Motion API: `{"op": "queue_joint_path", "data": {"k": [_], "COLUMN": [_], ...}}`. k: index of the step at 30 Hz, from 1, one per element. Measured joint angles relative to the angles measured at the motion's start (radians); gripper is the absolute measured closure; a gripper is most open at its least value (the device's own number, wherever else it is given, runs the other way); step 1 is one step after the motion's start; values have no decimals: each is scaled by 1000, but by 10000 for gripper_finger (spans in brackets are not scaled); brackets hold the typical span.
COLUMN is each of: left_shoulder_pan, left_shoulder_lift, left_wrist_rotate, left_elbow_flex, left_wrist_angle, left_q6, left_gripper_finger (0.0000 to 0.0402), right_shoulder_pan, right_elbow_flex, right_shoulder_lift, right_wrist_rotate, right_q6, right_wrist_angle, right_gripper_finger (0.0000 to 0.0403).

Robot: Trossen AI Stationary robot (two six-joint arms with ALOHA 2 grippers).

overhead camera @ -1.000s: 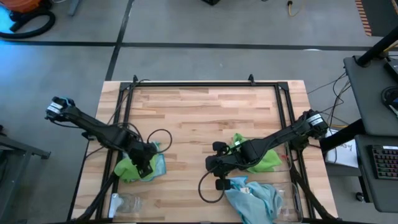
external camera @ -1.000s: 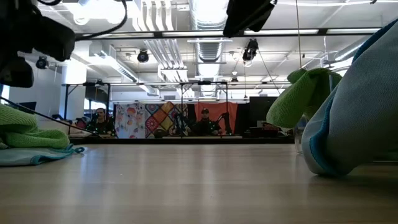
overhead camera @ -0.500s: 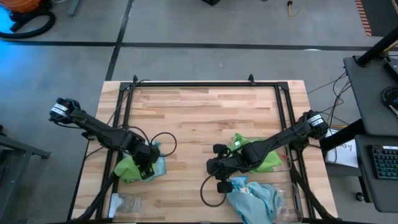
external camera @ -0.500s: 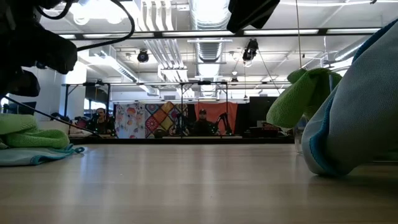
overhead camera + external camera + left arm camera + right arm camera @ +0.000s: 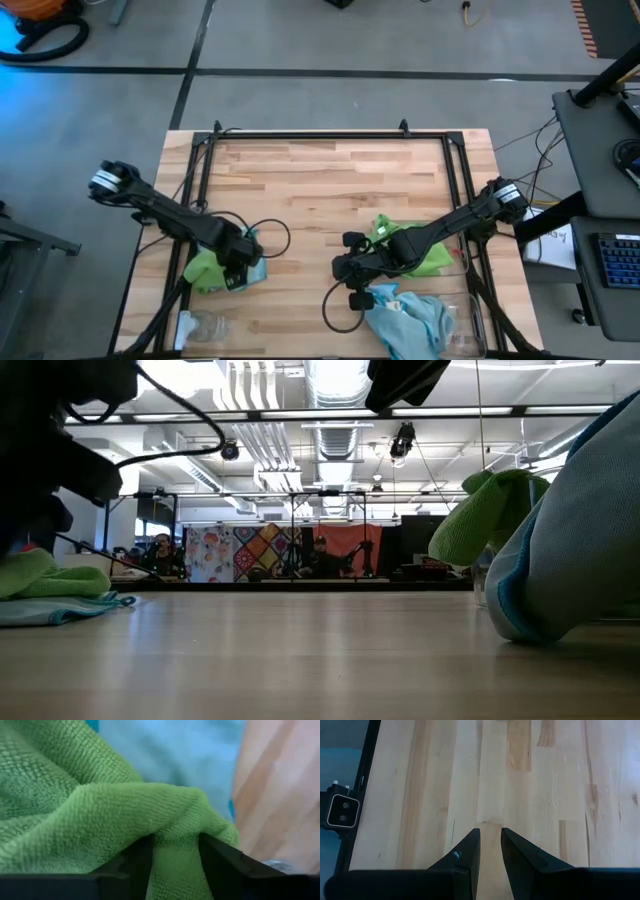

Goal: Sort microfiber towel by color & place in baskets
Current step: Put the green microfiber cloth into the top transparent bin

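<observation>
The green towel (image 5: 205, 272) under my left gripper is far from the other green towel, so next I lift it clear and pass it to my right gripper.
On the table's left a lime green towel (image 5: 205, 272) lies partly on a pale blue towel (image 5: 257, 270). My left gripper (image 5: 240, 272) is down on this pile, open, with a raised fold of the green towel (image 5: 170, 815) between its fingers. My right gripper (image 5: 342, 268) hovers over bare wood near the table's middle, open by a narrow gap (image 5: 490, 832) with nothing in it. To its right lie another green towel (image 5: 425, 255) and a crumpled blue towel (image 5: 410, 315). A clear basket (image 5: 470, 322) stands at the near right edge. My left gripper has a raised fold of the green towel (image 5: 175, 845) between its two spread fingers (image 5: 137, 865), and the cloth lies against both inner sides. The fingers come from above. The towel rests on the blue towel (image 5: 190, 750) and the table, not lifted.
A clear container (image 5: 205, 325) stands at the near left corner. A black frame (image 5: 320, 137) runs along the table's edges. The far half of the wooden top (image 5: 330, 180) is bare. People sit in the room beyond the far edge (image 5: 165, 550).
My left arm has come down toward the left towel pile and a little toward the table's near edge; the green towel lies lower on the pile than a second ago. My right arm has kept still.
</observation>
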Motion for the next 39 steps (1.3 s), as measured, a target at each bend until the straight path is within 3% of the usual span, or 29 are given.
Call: {"op": "queue_joint_path", "data": {"k": [10,23,28,35,39], "left_shoulder_pan": [1,4,9,10,10], "left_shoulder_lift": [63,165,159,161,161], "left_wrist_rotate": [-7,-2,20,30,35], "left_elbow_flex": [0,5,10,58,102], "left_wrist_angle": [-13,-10,-10,-15,-20], "left_q6": [16,35,27,11,12], "left_gripper_finger": [222,225,272,387,388], "right_shoulder_pan": [0,0,0,0,0], "right_elbow_flex": [0,0,0,0,0], "right_shoulder_lift": [0,0,0,0,0], "right_wrist_rotate": [0,0,0,0,0], "right_q6": [0,0,0,0,0], "right_wrist_angle": [0,0,0,1,0], "right_gripper_finger": [330,330,330,330,330]}}
